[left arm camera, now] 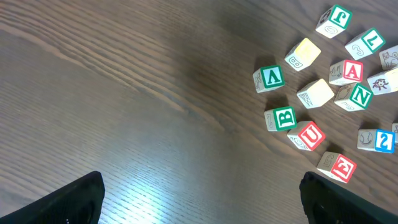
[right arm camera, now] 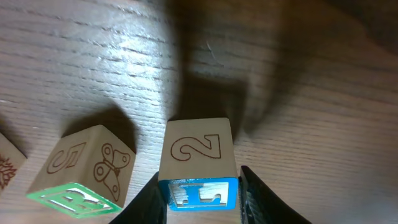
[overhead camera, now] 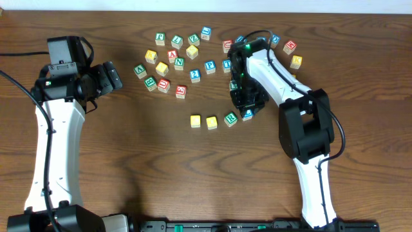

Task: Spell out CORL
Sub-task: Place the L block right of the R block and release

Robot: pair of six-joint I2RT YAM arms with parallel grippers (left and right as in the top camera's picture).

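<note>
The row has gaps, with the green R block crooked (overhead camera: 230, 119), so the robot's right gripper should open and then push the blue L block's outer side (overhead camera: 252, 115) toward the left gripper.
A row of blocks lies on the table: two yellow blocks (overhead camera: 196, 120) (overhead camera: 212, 122), a green R block (overhead camera: 230, 118) and a blue L block (overhead camera: 248, 115) at its right end. My right gripper (overhead camera: 247, 103) is over the blue L block. In the right wrist view its fingers (right arm camera: 202, 194) close on both sides of the blue L block (right arm camera: 198, 168), which sits just right of the green R block (right arm camera: 81, 180). My left gripper (overhead camera: 114, 76) is open and empty at the left; its fingertips (left arm camera: 202, 199) frame bare wood.
Several loose letter blocks (overhead camera: 291, 46) lie scattered at the back centre (overhead camera: 174, 61) and behind the right arm. In the left wrist view a green B block (left arm camera: 281, 118), a red U block (left arm camera: 306, 135) and a red E block (left arm camera: 336, 167) lie at the right.
</note>
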